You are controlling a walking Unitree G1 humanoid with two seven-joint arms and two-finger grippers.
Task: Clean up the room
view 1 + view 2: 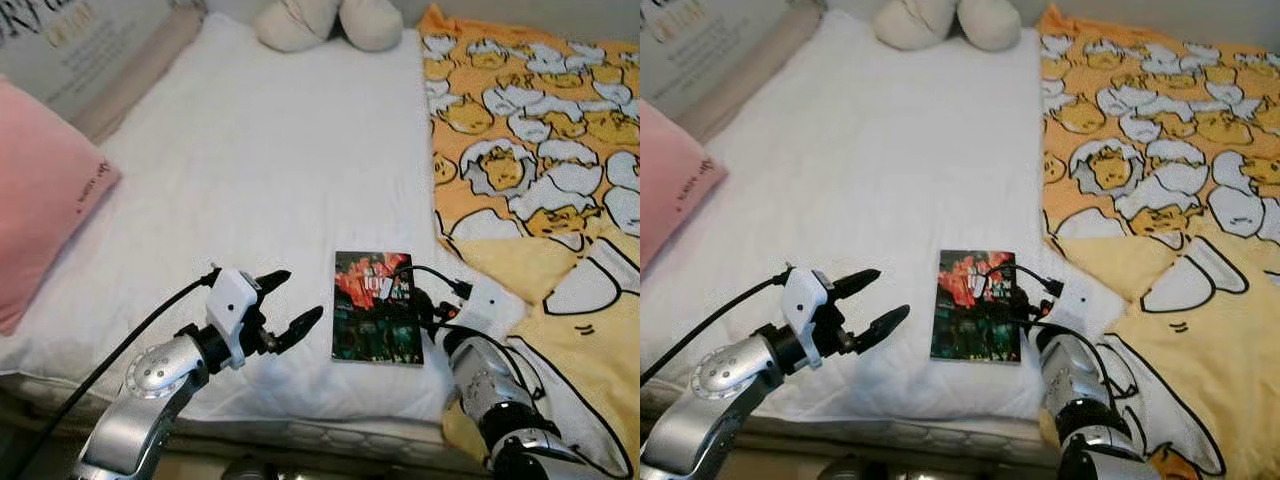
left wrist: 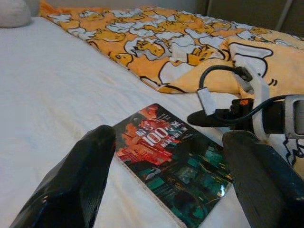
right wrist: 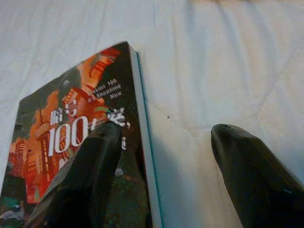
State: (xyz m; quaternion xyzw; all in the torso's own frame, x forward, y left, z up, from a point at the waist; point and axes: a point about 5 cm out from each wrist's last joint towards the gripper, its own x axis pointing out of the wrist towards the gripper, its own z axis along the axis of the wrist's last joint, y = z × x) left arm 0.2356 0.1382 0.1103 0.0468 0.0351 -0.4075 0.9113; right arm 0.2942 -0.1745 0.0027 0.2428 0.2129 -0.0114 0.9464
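I expect the book to stay shut and straight when I lift it by the book's pale page edge [image 3: 144,128], because that edge lies tight between the book's covers.
A paperback book [image 1: 372,310] with a dark red and teal cover lies flat on the white bed sheet [image 1: 250,150], close to the bed's front edge. To its left my left gripper [image 1: 300,295] hovers open, its fingers pointing at the book [image 2: 175,161] with a gap between them and the cover. My right gripper [image 1: 412,295] is open at the book's right edge. In the right wrist view one finger [image 3: 95,161] rests over the cover [image 3: 57,137], and the other finger [image 3: 251,166] is over bare sheet beside the spine.
A yellow blanket [image 1: 540,150] printed with cartoon eggs covers the bed's right side, just past the book. A pink pillow [image 1: 40,190] lies at the left. A cream plush toy [image 1: 330,20] sits at the far end. The mattress edge runs below my arms.
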